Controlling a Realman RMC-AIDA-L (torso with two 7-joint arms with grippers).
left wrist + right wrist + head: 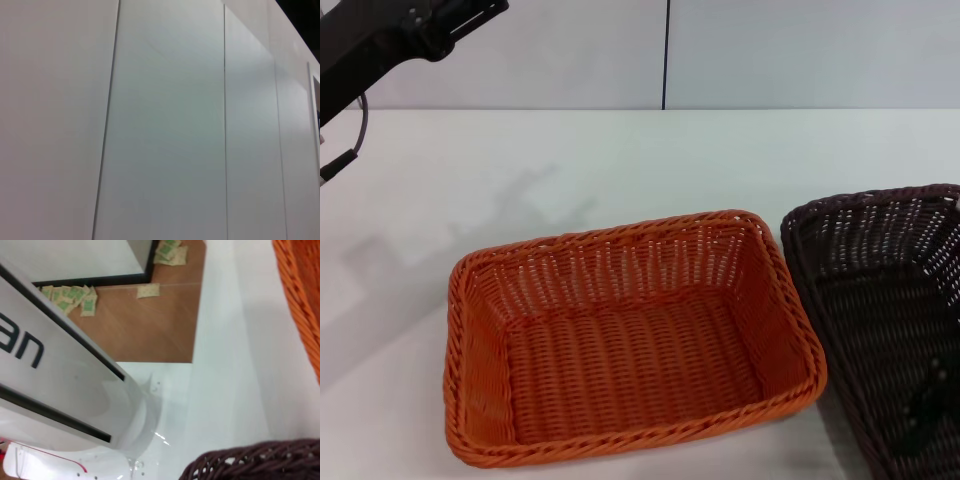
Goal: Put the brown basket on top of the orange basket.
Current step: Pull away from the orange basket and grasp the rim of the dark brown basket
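Note:
The brown basket slanted (788, 246) against the orange basket means my right gripper should leave the brown basket's near end and take hold of the brown basket's far rim (890, 197) before lifting.
The orange basket (630, 345) sits open and empty on the white table in the middle of the head view; its rim also shows in the right wrist view (300, 305). The brown basket (880, 290) stands right beside it on the right, partly cut off by the picture edge. A stretch of the brown basket's braided rim (255, 462) lies close under the right wrist camera. A dark part of my right gripper (926, 402) shows inside the brown basket near its front right. My left gripper (440, 25) hangs raised at the far left, away from both baskets.
The white table (620, 160) stretches behind and to the left of the baskets, with a white wall behind it. In the right wrist view the robot's white body (60, 390) and a brown floor (150, 325) with scattered packets show beyond the table edge. The left wrist view shows only wall panels.

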